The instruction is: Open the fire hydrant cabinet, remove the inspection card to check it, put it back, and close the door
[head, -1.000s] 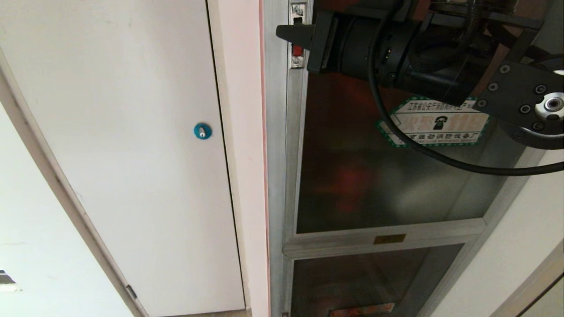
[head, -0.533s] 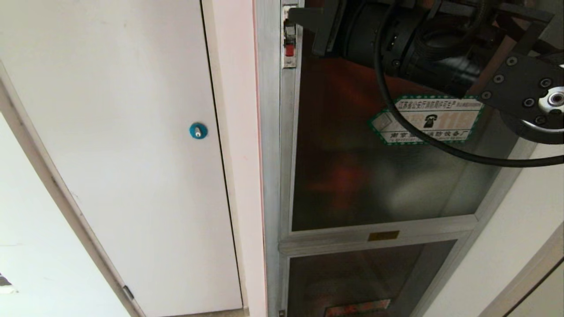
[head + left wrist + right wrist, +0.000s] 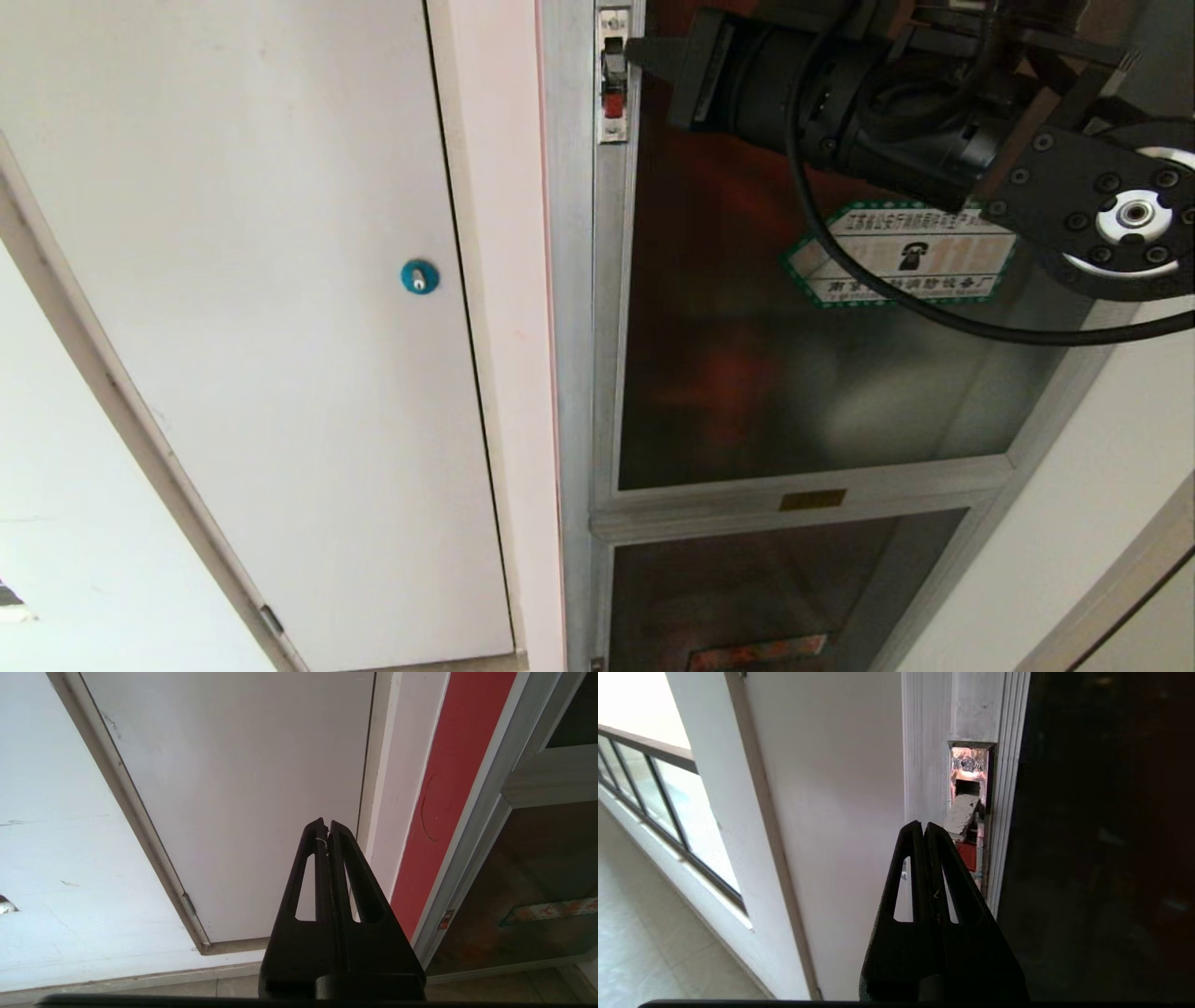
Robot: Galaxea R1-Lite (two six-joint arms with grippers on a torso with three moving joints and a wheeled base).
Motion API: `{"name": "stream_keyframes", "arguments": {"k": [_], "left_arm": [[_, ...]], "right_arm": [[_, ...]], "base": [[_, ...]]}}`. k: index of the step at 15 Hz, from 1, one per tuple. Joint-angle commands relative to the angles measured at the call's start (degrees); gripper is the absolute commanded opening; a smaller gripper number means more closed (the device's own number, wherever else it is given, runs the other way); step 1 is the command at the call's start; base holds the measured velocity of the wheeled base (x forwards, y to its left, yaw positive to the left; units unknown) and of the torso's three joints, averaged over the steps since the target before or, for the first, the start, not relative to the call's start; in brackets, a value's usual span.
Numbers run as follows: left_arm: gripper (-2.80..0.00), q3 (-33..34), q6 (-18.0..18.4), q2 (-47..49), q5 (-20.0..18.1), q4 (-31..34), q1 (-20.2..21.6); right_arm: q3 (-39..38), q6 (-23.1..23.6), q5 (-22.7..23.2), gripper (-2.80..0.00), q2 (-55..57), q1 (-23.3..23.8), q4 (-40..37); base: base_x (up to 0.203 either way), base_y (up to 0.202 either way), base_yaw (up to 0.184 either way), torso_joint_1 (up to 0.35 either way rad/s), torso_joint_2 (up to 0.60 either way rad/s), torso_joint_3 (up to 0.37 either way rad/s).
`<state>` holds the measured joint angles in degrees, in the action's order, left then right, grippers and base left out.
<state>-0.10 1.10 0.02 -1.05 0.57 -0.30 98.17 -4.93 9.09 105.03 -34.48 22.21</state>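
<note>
The latch's grey tab leans out, and my right gripper's fingers are pointing beside it. I should therefore move back, come over the tab's side and push the tab flush.
The fire hydrant cabinet stands on the right of the head view, and its door of dark tinted glass lies flush in the silver frame. A green-edged sticker sits on the glass. The small latch is at the door's upper left edge. My right gripper reaches in from the right, shut and empty, its tip beside the latch. In the right wrist view the gripper points just beside the latch, whose grey tab tilts over a red piece. The inspection card is hidden.
A white door with a blue round lock fills the left. Below the big pane is a smaller glass panel. My left gripper hangs parked and shut well above the floor, facing the white door's bottom corner.
The head view shifted slightly at first. My right gripper's tip, which lay across the latch a second ago, has drawn back rightward to the latch's edge. The door has not moved.
</note>
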Motion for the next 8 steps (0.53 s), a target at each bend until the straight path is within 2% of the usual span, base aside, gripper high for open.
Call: {"name": "stream_keyframes", "arguments": {"k": [1,8], "left_arm": [[-2.80,0.0,0.0,0.0,0.0,0.0,0.0],[-2.80,0.0,0.0,0.0,0.0,0.0,0.0]], "right_arm": [[0.2,-0.4,0.1,-2.80,0.9,1.1,0.2],[3.7,-1.1,0.4,-2.80,4.5,2.0,0.2]], "base": [[0.000,0.000,0.000,0.000,0.00,0.000],[0.000,0.000,0.000,0.000,0.00,0.000]]}}
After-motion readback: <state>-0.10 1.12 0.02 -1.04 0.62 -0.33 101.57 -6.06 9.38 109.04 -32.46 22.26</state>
